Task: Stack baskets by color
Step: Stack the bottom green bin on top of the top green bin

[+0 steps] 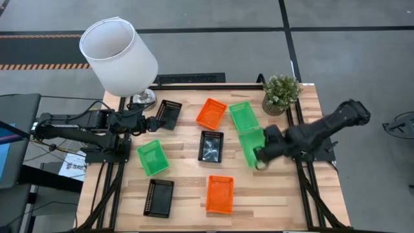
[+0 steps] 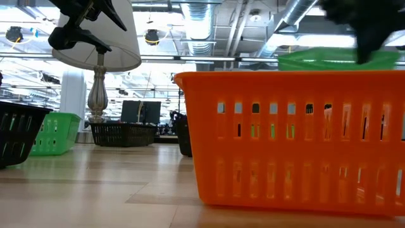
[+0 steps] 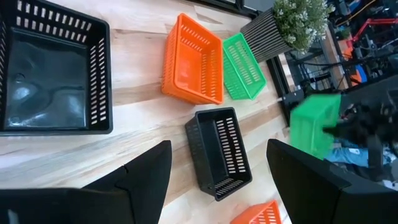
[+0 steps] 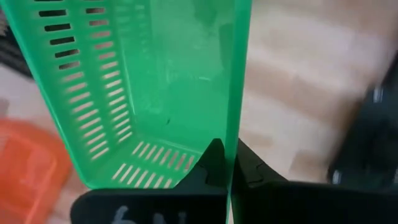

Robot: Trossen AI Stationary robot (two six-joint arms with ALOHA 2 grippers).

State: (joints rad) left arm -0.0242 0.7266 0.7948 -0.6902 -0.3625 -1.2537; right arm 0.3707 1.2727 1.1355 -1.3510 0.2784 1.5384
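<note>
The green basket in my right gripper (image 1: pixel 251 144) is hanging at a tilt, so next I set it down in the far green basket (image 1: pixel 243 116), then pinch its rim and make it straight.
Several mesh baskets lie on the wooden table: black ones (image 1: pixel 168 114) (image 1: pixel 211 145) (image 1: pixel 159 197), orange ones (image 1: pixel 211 113) (image 1: pixel 220 194), and green ones (image 1: pixel 243 117) (image 1: pixel 152 157). A third green basket (image 1: pixel 252 146) is in my right gripper (image 1: pixel 262 155), which is shut on it at the table's right side, just near of the far green basket. In the low view it (image 2: pixel 335 60) shows above the near orange basket (image 2: pixel 291 139). My left gripper (image 1: pixel 150 123) hangs open and holds nothing, beside the far-left black basket (image 3: pixel 53 68). My right gripper pinches one side wall (image 4: pixel 239 93) of the green basket near a corner, one finger (image 4: pixel 214 158) inside the basket and the other outside. The fingers come from above, slanting down. The basket is lifted clear of the table and tilted.
A lamp with a white shade (image 1: pixel 118 55) stands at the far left corner, over the left arm. A small potted plant (image 1: pixel 281 90) sits at the far right corner. Bare wood shows along the near edge (image 1: pixel 278 200) and between the baskets.
</note>
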